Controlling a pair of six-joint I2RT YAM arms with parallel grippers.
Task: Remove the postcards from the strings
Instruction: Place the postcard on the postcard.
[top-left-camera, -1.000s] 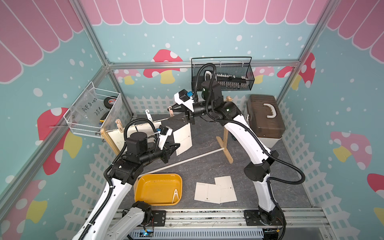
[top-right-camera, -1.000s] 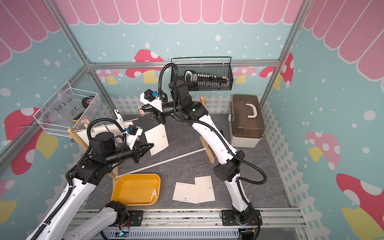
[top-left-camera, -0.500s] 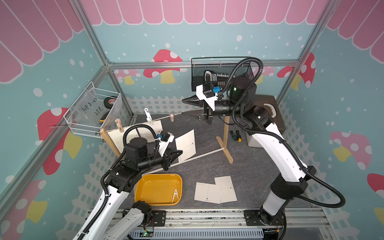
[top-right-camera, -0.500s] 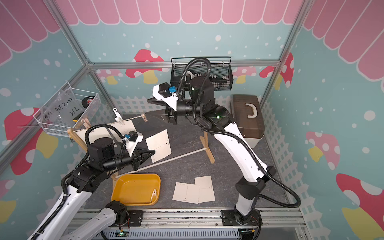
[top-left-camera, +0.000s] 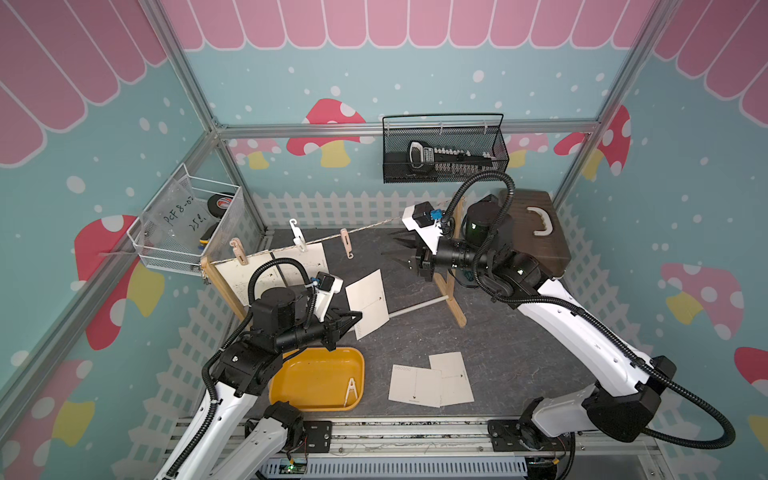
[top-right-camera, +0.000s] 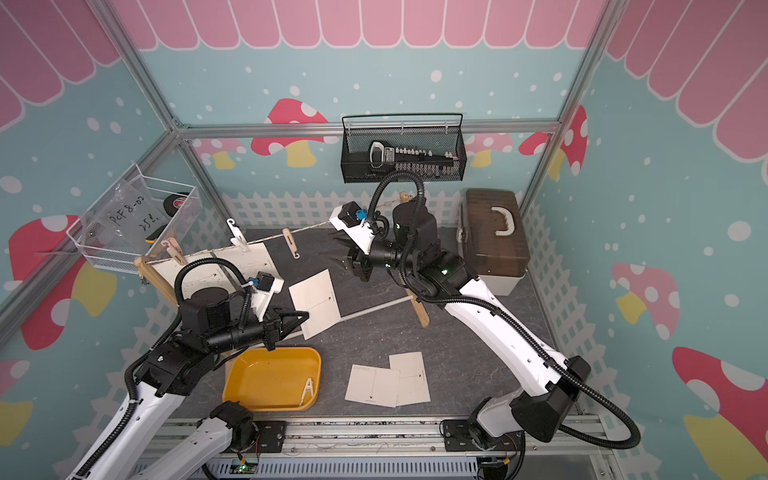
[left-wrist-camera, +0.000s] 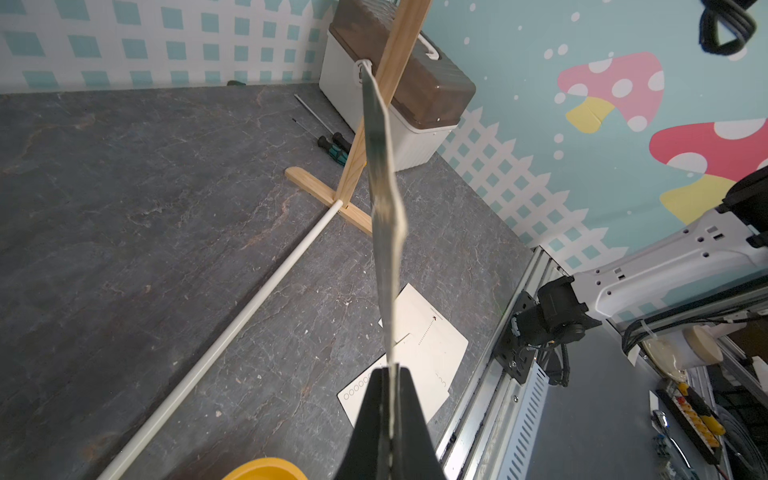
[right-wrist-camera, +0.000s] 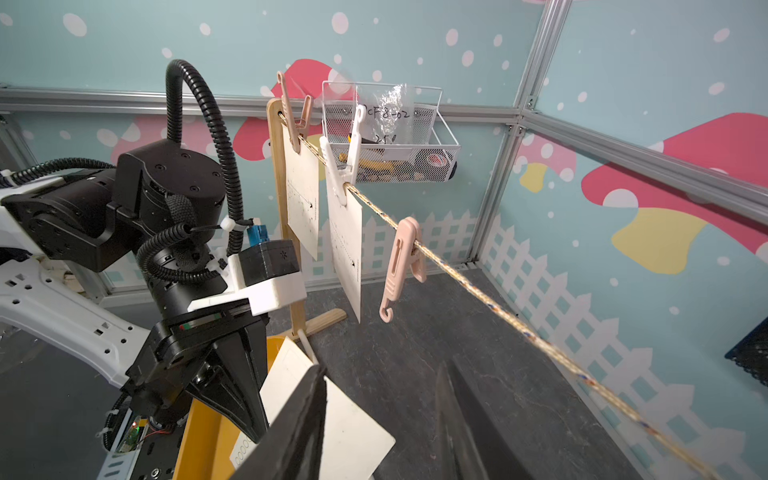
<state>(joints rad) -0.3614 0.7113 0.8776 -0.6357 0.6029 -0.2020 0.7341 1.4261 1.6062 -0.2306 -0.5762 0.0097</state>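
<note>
The postcard in the left gripper (top-left-camera: 368, 304) is free of the pink clothespin, so the robot should keep carrying it toward the overlapping postcards (top-left-camera: 433, 380) until it lies on them.
The strings (top-left-camera: 374, 226) run as one cord between two wooden posts. Two postcards (top-left-camera: 232, 278) (right-wrist-camera: 347, 245) hang from it at the left end under clothespins. A pink clothespin (top-left-camera: 347, 245) hangs on the cord with no card. My left gripper (top-left-camera: 359, 316) (left-wrist-camera: 390, 368) is shut on the left edge of a third postcard (top-left-camera: 368, 303), which stands off the cord above the floor. My right gripper (top-left-camera: 388, 246) (right-wrist-camera: 382, 370) is open with nothing between its fingers, just below the cord to the right of the pink clothespin. Two more postcards (top-left-camera: 432, 380) lie overlapping on the floor.
A yellow tray (top-left-camera: 311, 370) at the front left holds a white clothespin (top-left-camera: 351, 390). A brown-lidded toolbox (top-left-camera: 536, 237) stands back right, with screwdrivers (left-wrist-camera: 332, 145) beside it. A white rod (top-left-camera: 415, 305) joins the posts' feet. Wire baskets (top-left-camera: 444, 149) (top-left-camera: 187, 224) hang on the walls.
My right gripper has drawn back to the right, away from the pink clothespin. My left gripper has lowered a little with its postcard, now away from the cord.
</note>
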